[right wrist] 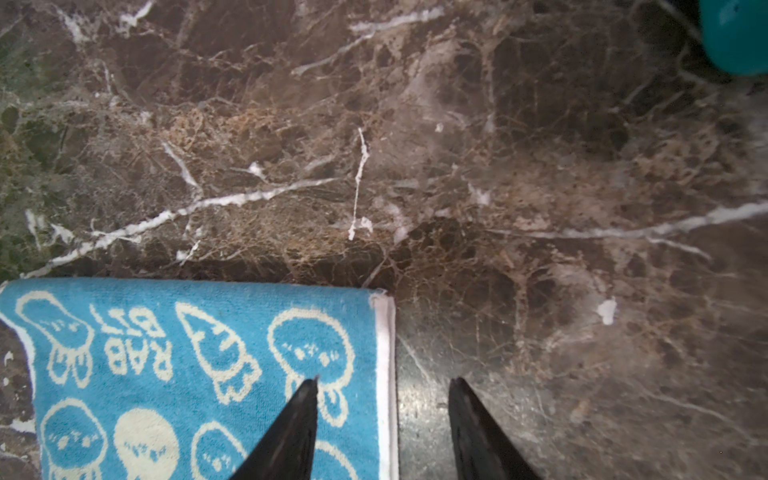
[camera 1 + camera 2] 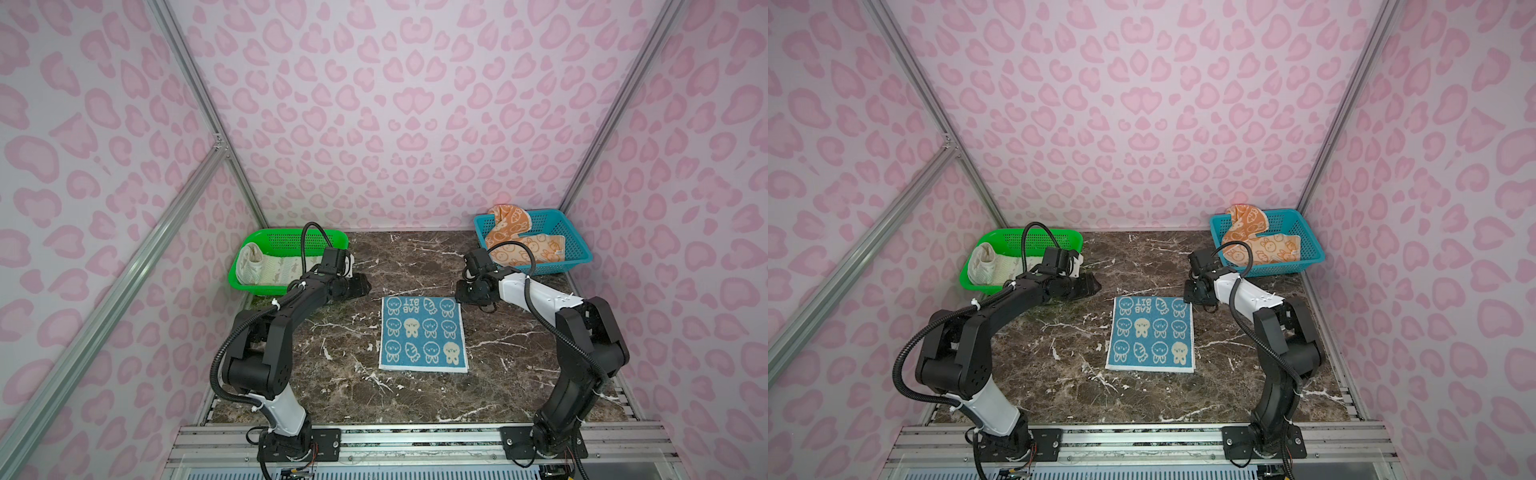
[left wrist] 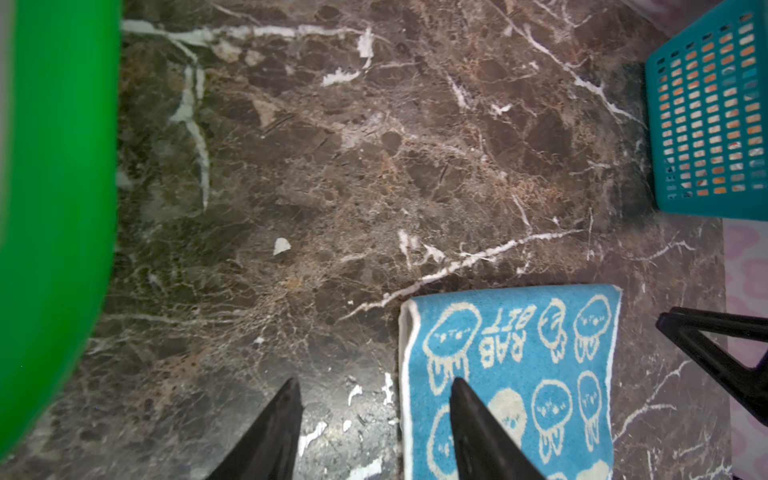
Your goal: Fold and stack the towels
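I expect the towel to fold over with its two layers together when I lift it, because the blue towel's far edge (image 2: 421, 297) is a blue fold between white hems.
A blue towel (image 2: 423, 332) (image 2: 1152, 332) with bunny faces and "RABBIT" lies flat as a neat rectangle in the middle of the table. My left gripper (image 2: 361, 286) (image 3: 375, 380) hovers open by its far left corner, one finger over the cloth (image 3: 519, 374), the other over bare marble. My right gripper (image 2: 463, 293) (image 1: 384, 378) hovers open by the far right corner, straddling the white hem of the same towel (image 1: 208, 374). A white towel (image 2: 266, 268) (image 2: 992, 266) lies bunched in the green basket. An orange towel (image 2: 523, 241) (image 2: 1258, 241) lies crumpled in the blue basket.
The green basket (image 2: 332, 239) (image 3: 54, 208) stands at the back left, close beside the left wrist. At the back right, just behind the right wrist, is the blue basket (image 2: 577, 249) (image 3: 706, 116). Pink walls close three sides. A metal rail (image 2: 415, 436) runs along the front.
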Controlling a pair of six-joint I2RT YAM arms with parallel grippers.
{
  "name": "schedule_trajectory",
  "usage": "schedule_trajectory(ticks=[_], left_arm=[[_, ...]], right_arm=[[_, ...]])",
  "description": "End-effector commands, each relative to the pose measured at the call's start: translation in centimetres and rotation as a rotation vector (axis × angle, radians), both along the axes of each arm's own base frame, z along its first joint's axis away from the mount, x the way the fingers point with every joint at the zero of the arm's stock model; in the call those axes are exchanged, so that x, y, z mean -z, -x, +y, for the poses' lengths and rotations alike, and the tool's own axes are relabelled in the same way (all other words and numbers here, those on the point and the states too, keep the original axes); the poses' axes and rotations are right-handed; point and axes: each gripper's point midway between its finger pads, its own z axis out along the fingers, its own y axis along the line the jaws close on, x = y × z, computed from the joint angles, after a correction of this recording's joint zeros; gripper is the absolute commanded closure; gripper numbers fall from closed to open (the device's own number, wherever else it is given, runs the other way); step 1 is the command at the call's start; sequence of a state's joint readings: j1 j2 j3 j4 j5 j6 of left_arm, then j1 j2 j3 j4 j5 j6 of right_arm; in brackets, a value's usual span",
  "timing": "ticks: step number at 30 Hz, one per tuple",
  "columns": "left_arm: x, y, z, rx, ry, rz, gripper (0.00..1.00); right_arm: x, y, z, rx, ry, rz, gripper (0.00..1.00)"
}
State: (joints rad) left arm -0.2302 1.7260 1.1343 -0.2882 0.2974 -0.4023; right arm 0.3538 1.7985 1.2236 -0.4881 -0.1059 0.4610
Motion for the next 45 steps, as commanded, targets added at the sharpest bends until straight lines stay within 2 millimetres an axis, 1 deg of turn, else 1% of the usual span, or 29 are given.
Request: schedule_trajectory(ticks=[1,3,6,9,14,19,27,32,36,41,45], left_arm=[[1.0,-0.4,-0.3,-0.011,0.023,0.035,0.41],[1.9,-0.6,-0.5,-0.014,0.036,0.067,0.42],[2.7,-0.9,-1.4,0.0,0.078,0.103,0.44],[3.4,-1.1,-1.7,-0.002,0.087,0.127,0.45],[3.9,-1.6,-2.1,0.009,0.083,0.133,0.46],[4.4,-2.0,-3.2,0.028,0.088,0.145,0.47],[5.7,-1.4,-5.2,0.073,0.081,0.174,0.47],[6.0,-1.4,-6.4,0.099,0.09,0.182,0.48],[6.4,-0.9,-7.3,0.124,0.086,0.199,0.5],[6.9,-0.4,-7.5,0.135,0.065,0.211,0.54],[7.5,-0.1,-7.4,0.135,0.057,0.228,0.59]], right_arm=[[0.5,-0.6,0.2,0.007,-0.017,0.006,0.48],[0.9,-1.0,0.0,0.023,-0.022,0.015,0.49],[1.5,-1.5,0.1,0.033,-0.029,0.029,0.54],[2.0,-1.8,0.2,0.043,-0.032,0.037,0.59],[3.0,-2.3,0.3,0.056,-0.03,0.054,0.64],[3.9,-2.6,0.5,0.067,-0.035,0.075,0.71],[4.7,-2.4,0.6,0.068,-0.041,0.087,0.71],[5.0,-2.4,0.7,0.071,-0.051,0.088,0.71],[5.1,-2.3,0.8,0.069,-0.052,0.09,0.72],[5.3,-2.3,0.8,0.067,-0.056,0.091,0.72],[5.4,-2.3,0.9,0.062,-0.061,0.093,0.75]])
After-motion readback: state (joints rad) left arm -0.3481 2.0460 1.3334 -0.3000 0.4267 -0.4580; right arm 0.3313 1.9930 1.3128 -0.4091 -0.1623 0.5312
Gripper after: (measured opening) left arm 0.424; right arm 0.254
